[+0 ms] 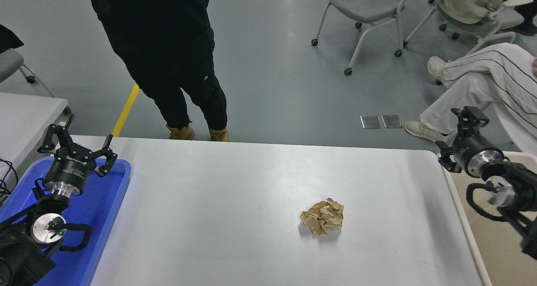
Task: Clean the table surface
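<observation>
The crumpled ball of brown paper (323, 217) is packed together by sharp creases (328, 210), so I expect it to stay scrunched as I take it to the beige bin.
The table surface (235, 193) is a wide glossy white top. A crumpled ball of brown paper (322, 217) lies on it, right of the middle. My right gripper (456, 136) is open and empty, above the table's far right corner, well up and to the right of the paper ball. Its arm reaches in from the right edge over the beige bin. My left gripper (79, 144) is open and empty, parked over the blue tray at the lower left.
A blue tray (105, 202) sits at the table's left end. A beige bin (495, 261) stands off its right end. A person in black (168, 47) stands at the far side. A seated person's white-trousered legs (482, 80) and chairs are at the upper right. A smaller white table (25, 114) is at left.
</observation>
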Tool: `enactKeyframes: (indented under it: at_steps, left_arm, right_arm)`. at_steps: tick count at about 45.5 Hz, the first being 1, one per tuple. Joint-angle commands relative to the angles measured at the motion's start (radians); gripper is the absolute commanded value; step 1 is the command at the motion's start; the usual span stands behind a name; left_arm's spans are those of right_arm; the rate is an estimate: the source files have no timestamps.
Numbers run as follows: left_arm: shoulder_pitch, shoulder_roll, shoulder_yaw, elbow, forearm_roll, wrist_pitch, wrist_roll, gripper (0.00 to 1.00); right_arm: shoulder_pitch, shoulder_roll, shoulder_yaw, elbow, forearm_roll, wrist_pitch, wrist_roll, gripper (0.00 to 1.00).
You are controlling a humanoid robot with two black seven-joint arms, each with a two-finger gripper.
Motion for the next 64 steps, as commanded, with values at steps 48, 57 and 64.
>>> enactKeyframes:
  at_steps: [48, 57, 64]
  left_arm:
    - [0.000, 0.000, 0.000, 0.000, 0.000, 0.000, 0.000, 1.00]
    - [0.000, 0.000, 0.000, 0.001, 0.000, 0.000, 0.000, 1.00]
    - [0.000, 0.000, 0.000, 0.000, 0.000, 0.000, 0.000, 1.00]
  right_arm:
    - [-0.169, 0.312, 0.245, 0.050, -0.318, 0.109, 0.143, 1.00]
    - [-0.181, 0.239, 0.113, 0.122, -0.493, 0.109, 0.178, 1.00]
    - [-0.184, 0.173, -0.008, 0.175, -0.539, 0.109, 0.197, 1.00]
